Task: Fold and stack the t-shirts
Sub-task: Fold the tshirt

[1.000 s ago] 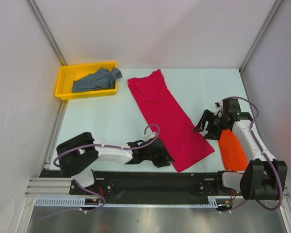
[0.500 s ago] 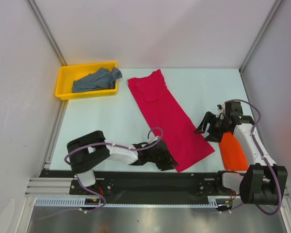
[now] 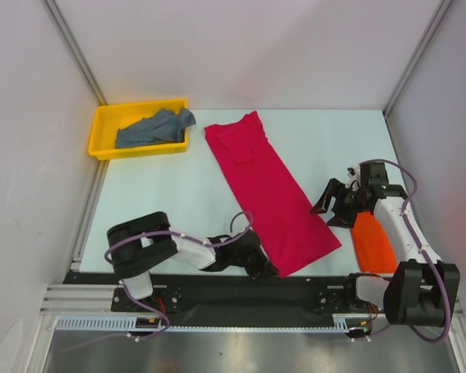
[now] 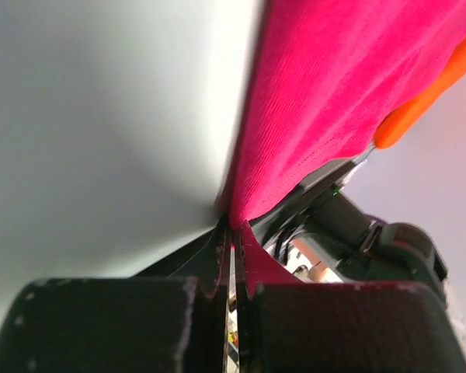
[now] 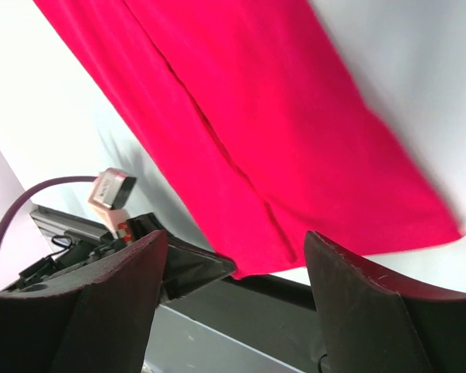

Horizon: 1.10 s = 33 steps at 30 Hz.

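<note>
I should pull the near corner of the crimson-pink t-shirt's folded strip (image 3: 270, 189) square with my left gripper and straighten its far end (image 3: 253, 121) with my right gripper before folding, because the strip lies slanted.
The crimson-pink t-shirt (image 3: 276, 194) lies as a long folded strip slanting down the middle of the table. My left gripper (image 3: 269, 268) is low at the strip's near corner. In the left wrist view its jaws are pressed together on that corner of the cloth (image 4: 234, 221). My right gripper (image 3: 327, 207) hovers open and empty over the strip's right edge, and the right wrist view shows the pink cloth (image 5: 256, 116) below its spread fingers (image 5: 234, 237). The orange-red t-shirt (image 3: 373, 241) lies folded under the right arm. The grey-blue t-shirt (image 3: 151, 128) lies crumpled in the tray.
A yellow plastic tray (image 3: 102, 132) stands at the far left corner. The black base rail (image 3: 241, 291) runs along the near edge just in front of the pink strip's corner. White walls with metal posts close in the table on three sides.
My left gripper has moved slightly nearer at the pink strip's near corner and closed on it, and the left elbow swung right. My right gripper has dropped slightly nearer and stays open.
</note>
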Tool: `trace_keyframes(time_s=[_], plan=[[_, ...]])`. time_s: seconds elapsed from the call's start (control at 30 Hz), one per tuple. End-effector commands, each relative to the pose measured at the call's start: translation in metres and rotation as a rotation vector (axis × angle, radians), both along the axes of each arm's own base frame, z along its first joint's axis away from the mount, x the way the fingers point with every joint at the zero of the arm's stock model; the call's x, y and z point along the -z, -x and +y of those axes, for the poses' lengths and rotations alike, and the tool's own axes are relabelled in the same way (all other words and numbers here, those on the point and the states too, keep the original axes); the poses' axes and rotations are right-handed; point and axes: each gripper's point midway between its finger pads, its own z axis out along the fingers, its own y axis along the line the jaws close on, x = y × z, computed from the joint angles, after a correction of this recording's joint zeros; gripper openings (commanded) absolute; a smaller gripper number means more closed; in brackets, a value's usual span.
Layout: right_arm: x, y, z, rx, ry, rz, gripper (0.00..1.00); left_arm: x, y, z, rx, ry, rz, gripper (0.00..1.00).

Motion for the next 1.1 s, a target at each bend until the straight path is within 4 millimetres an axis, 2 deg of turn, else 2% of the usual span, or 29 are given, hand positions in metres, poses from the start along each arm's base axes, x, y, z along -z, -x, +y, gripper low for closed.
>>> trace_keyframes(time_s=[0.0, 0.03, 0.07, 0.1, 0.13, 0.2, 0.23, 0.27, 0.5, 0.6, 0.67, 0.73, 0.8, 0.83, 0.87, 0.9, 0.93, 0.97, 1.0, 1.03, 1.07], plan=[[-0.001, -0.005, 0.004, -0.022, -0.025, -0.018, 0.77, 0.008, 0.005, 0.041, 0.0, -0.085, 0.005, 0.0], [0.001, -0.005, 0.006, -0.028, -0.029, -0.018, 0.76, 0.019, 0.006, 0.062, 0.009, -0.151, 0.006, 0.0], [0.003, -0.005, 0.008, -0.032, -0.031, -0.016, 0.75, 0.018, 0.005, 0.07, 0.008, -0.168, -0.009, 0.0], [0.004, -0.005, 0.01, -0.038, -0.032, -0.016, 0.75, 0.007, 0.001, 0.075, 0.004, -0.157, -0.034, 0.0], [0.008, -0.004, 0.014, -0.051, -0.032, -0.016, 0.75, 0.013, 0.004, 0.092, 0.011, -0.208, -0.033, 0.0], [0.015, -0.003, 0.017, -0.057, -0.037, 0.009, 0.75, 0.007, 0.007, 0.109, 0.012, -0.227, -0.041, 0.0], [0.019, -0.004, 0.018, -0.055, -0.039, 0.011, 0.75, 0.012, 0.011, 0.121, 0.012, -0.243, -0.032, 0.0], [0.022, 0.0, 0.029, -0.097, -0.042, 0.019, 0.75, 0.013, 0.013, 0.127, 0.013, -0.244, -0.031, 0.0], [0.041, -0.004, 0.065, -0.164, -0.041, 0.059, 0.74, 0.014, 0.034, 0.17, 0.033, -0.288, -0.026, 0.0], [0.039, -0.015, 0.075, -0.183, -0.036, 0.034, 0.74, 0.017, 0.04, 0.184, 0.027, -0.309, -0.018, 0.0], [0.044, -0.025, 0.08, -0.183, -0.027, 0.043, 0.74, 0.018, 0.041, 0.19, 0.018, -0.321, -0.022, 0.05], [0.036, -0.045, 0.083, -0.177, -0.02, 0.007, 0.73, 0.013, 0.04, 0.194, 0.012, -0.316, -0.041, 0.15], [0.043, -0.06, 0.083, -0.164, 0.006, 0.022, 0.73, 0.002, 0.034, 0.193, -0.004, -0.285, -0.084, 0.24], [0.033, -0.084, 0.082, -0.144, 0.037, -0.019, 0.73, -0.007, 0.03, 0.189, -0.005, -0.259, -0.112, 0.38], [0.041, -0.093, 0.082, -0.138, 0.053, 0.0, 0.73, -0.013, 0.026, 0.187, -0.013, -0.243, -0.138, 0.47], [0.04, -0.106, 0.083, -0.129, 0.052, -0.012, 0.73, -0.019, 0.023, 0.186, -0.014, -0.232, -0.158, 0.52], [0.028, -0.129, 0.087, -0.121, 0.043, -0.067, 0.73, -0.038, 0.018, 0.18, -0.005, -0.193, -0.216, 0.69], [0.024, -0.143, 0.09, -0.113, 0.04, -0.09, 0.73, -0.045, 0.014, 0.18, -0.001, -0.188, -0.249, 0.73], [0.037, -0.154, 0.091, -0.108, 0.048, -0.071, 0.73, -0.05, 0.005, 0.183, -0.019, -0.207, -0.299, 0.73], [0.037, -0.167, 0.092, -0.099, 0.054, -0.086, 0.73, -0.067, -0.003, 0.181, -0.009, -0.198, -0.375, 0.73], [0.024, -0.191, 0.095, -0.093, 0.046, -0.134, 0.72, -0.073, -0.009, 0.182, -0.005, -0.214, -0.418, 0.74]])
